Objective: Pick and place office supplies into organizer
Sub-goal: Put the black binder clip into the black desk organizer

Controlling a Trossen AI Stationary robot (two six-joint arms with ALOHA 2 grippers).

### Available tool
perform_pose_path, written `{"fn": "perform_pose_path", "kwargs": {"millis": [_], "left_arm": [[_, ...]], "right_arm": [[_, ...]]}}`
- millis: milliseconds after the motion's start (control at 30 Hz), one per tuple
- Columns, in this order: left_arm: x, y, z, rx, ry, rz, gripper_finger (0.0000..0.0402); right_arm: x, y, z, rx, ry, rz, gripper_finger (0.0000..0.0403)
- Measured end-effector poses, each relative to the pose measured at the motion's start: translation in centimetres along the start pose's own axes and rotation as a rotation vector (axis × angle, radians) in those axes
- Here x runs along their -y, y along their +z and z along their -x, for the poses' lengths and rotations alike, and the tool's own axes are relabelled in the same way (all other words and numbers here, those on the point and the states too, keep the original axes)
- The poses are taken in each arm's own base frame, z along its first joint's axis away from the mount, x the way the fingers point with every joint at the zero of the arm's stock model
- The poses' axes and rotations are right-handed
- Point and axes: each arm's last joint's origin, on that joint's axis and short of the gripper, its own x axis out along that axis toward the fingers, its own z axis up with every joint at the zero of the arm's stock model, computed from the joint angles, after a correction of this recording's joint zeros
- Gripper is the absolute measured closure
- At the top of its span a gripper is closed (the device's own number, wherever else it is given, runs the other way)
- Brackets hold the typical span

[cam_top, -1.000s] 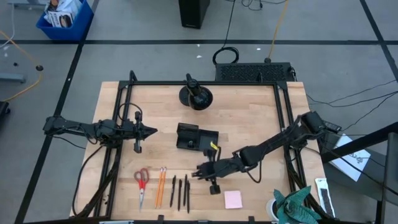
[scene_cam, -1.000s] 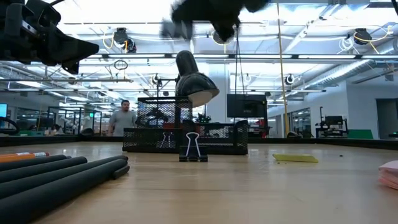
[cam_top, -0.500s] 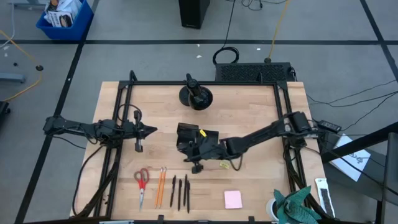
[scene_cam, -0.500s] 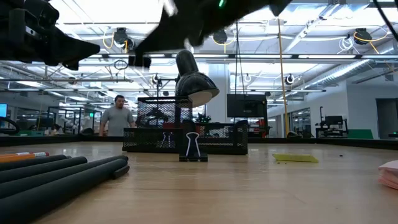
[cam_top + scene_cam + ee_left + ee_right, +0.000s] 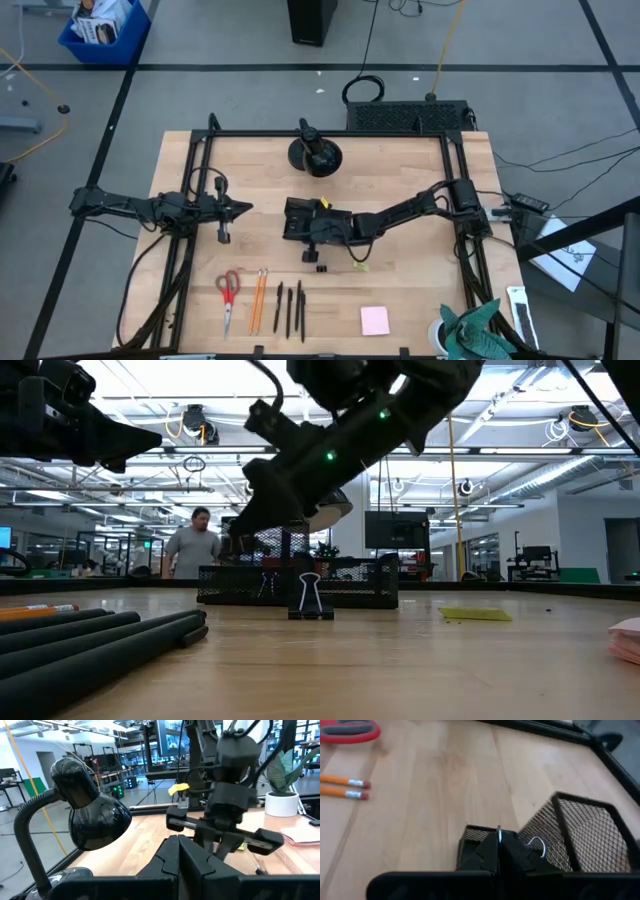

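I should keep lowering the binder clip (image 5: 499,834) with my right gripper, as it is hanging over the organizer's open low section (image 5: 471,846), and let go once the binder clip is below the section's rim.
The organizer (image 5: 293,208), a black mesh tray (image 5: 590,835), stands at the table's middle. My right gripper (image 5: 295,228) hovers over its left part, shut on a small binder clip (image 5: 498,834). A second binder clip (image 5: 322,267) stands upright on the wood (image 5: 310,597), beside the tiny yellow item (image 5: 358,266). Near the front edge lie the red-handled scissors (image 5: 228,287), two orange pencils (image 5: 258,298), three black pens (image 5: 290,308) and the pink pad (image 5: 375,320). My left gripper (image 5: 238,210) waits shut at the table's left. My right gripper pinches the clip's thin silver wire handle (image 5: 498,831) between its two fingertips. The fingers slant down, coming from the table's right side. The clip is clear of the table, over the organizer's low compartment (image 5: 470,837). My own fingers hide most of its black body.
A black gooseneck lamp on a round base (image 5: 315,152) stands behind the organizer, toward the far edge. Black frame rails (image 5: 195,200) run along the table's left and right sides. Bare wood lies left of the organizer. A person (image 5: 195,550) is in the room beyond.
My right gripper has swung from above the far ends of the pens toward the table's middle, sinking and tipping farther down. It now hangs over the organizer and has stayed shut. The person in the background has shifted.
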Motion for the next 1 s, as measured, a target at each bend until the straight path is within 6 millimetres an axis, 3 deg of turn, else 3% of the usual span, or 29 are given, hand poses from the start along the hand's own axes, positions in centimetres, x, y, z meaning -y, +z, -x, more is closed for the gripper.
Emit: {"fn": "perform_pose_path", "kwargs": {"millis": [500,1000], "left_arm": [[0.0,0.0,0.0,0.0,0.0,-0.019,0.0396],[0.0,0.0,0.0,-0.002,-0.001,-0.016,0.0396]], "right_arm": [[-0.2,-2.2,-1.5,-0.089,-0.003,0.017,0.0399],[-0.7,-1.4,-0.7,-0.06,0.013,0.05,0.0318]]}}
